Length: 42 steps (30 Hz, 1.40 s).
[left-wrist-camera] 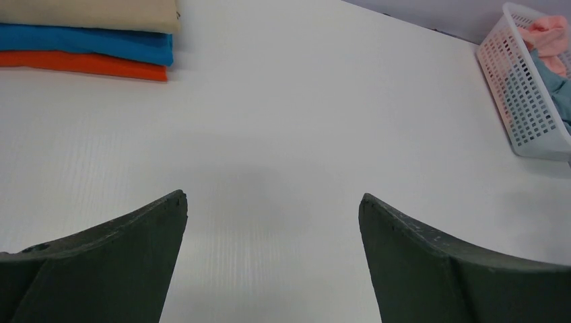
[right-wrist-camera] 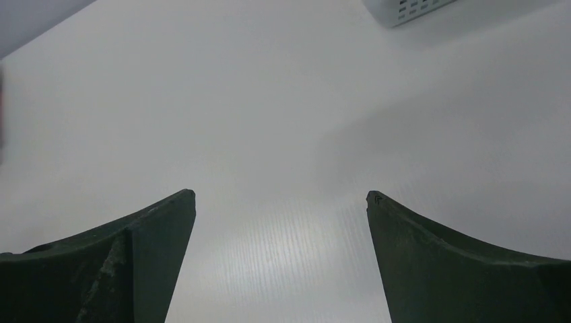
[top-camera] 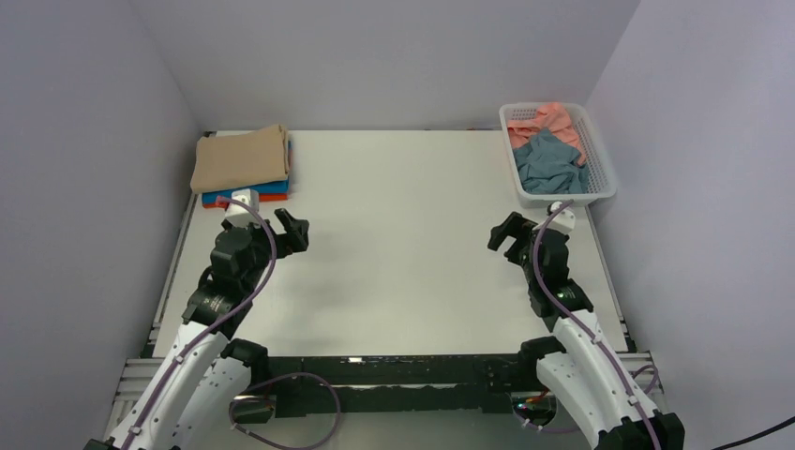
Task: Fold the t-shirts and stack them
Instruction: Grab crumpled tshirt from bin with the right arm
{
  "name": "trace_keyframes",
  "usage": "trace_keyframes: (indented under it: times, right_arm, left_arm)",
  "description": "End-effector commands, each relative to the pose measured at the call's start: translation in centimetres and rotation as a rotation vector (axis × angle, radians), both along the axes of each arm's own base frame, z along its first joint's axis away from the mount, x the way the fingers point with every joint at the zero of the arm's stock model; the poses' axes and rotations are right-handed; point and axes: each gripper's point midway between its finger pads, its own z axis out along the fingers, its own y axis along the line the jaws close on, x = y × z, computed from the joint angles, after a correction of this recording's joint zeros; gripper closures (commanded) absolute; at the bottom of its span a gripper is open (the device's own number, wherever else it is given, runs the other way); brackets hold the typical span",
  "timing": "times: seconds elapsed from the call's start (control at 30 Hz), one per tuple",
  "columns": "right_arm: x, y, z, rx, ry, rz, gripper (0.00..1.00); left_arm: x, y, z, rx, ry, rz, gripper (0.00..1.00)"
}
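Note:
The teal-grey t-shirt [top-camera: 544,167] is lying uncovered on top of the salmon pink one. My right gripper should next reach into the basket until its fingers are on both sides of teal-grey folds [top-camera: 562,159].
A stack of folded t-shirts lies at the back left of the table: a tan one [top-camera: 241,157] on top, a bright blue one [top-camera: 273,187] under it and an orange one [top-camera: 272,198] at the bottom. The stack also shows in the left wrist view, tan [left-wrist-camera: 94,13], blue [left-wrist-camera: 87,42], orange [left-wrist-camera: 81,64]. A crumpled teal-grey t-shirt [top-camera: 549,163] and a salmon pink one [top-camera: 551,118] lie in the basket. My left gripper [top-camera: 298,230] is open and empty, just in front of the stack. My right gripper [top-camera: 504,234] is open and empty, near the basket's front.
The white perforated basket [top-camera: 600,178] stands at the back right against the wall; it also shows in the left wrist view [left-wrist-camera: 522,101] and its corner in the right wrist view [right-wrist-camera: 411,8]. Grey walls close in the table [top-camera: 403,234] on three sides.

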Motion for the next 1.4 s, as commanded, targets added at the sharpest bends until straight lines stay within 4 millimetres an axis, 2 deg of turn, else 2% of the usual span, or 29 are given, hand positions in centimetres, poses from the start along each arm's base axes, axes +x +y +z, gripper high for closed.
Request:
trace_keyframes:
  times: [0.0,0.17,0.3,0.47,0.5,0.53,0.73,0.9,1.17,1.2,1.27,1.33,1.37]
  right_arm:
    - [2.9,0.9,5.2,0.024,-0.144,0.026,0.00]
    - [7.1,0.9,8.6,-0.010,-0.134,-0.008,0.00]
    - [11.3,-2.5,8.9,-0.086,0.018,-0.173,0.00]
    - [17.1,-6.2,8.0,-0.058,0.086,-0.223,0.00]
    - [18.2,-7.5,7.8,-0.068,0.103,-0.241,0.00]
    - [19.4,-8.7,8.7,-0.080,0.107,-0.261,0.00]
    - [23.1,-13.2,5.2,-0.135,0.279,-0.343,0.02]
    - [25.3,-15.3,1.2,-0.105,0.341,-0.335,0.08]
    - [26.3,-17.3,-5.4,-0.106,0.480,-0.372,0.19]
    - [26.3,-17.6,-6.1,-0.104,0.491,-0.380,0.21]
    - [26.6,-17.7,-7.4,-0.085,0.503,-0.374,0.38]
    - [27.4,-17.2,-7.6,-0.063,0.484,-0.339,0.74]
    - [27.6,-17.1,-6.9,-0.059,0.465,-0.330,0.87]
  left_arm:
    - [0.3,-0.4,1.3,-0.004,-0.043,-0.021,0.01]
    - [0.6,0.0,0.6,0.010,-0.020,0.003,0.01]
    - [0.8,-0.1,0.6,0.019,-0.022,-0.005,0.01]
    - [1.0,0.5,0.0,0.031,-0.009,0.034,0.01]
    - [1.1,0.4,0.2,0.031,-0.017,0.030,0.01]
    - [1.2,0.4,0.3,0.034,-0.018,0.024,0.01]
    - [1.4,0.7,-0.2,0.049,-0.001,0.047,0.01]
    - [1.7,0.7,-0.1,0.056,0.009,0.045,0.01]
    - [1.7,0.7,-0.1,0.056,0.011,0.051,0.01]
    - [1.6,0.9,-0.2,0.056,0.015,0.058,0.01]
    - [1.4,1.1,-0.5,0.055,0.018,0.067,0.01]
    - [1.3,1.1,-0.1,0.052,0.003,0.069,0.01]
    - [1.3,1.1,0.2,0.052,-0.004,0.066,0.00]
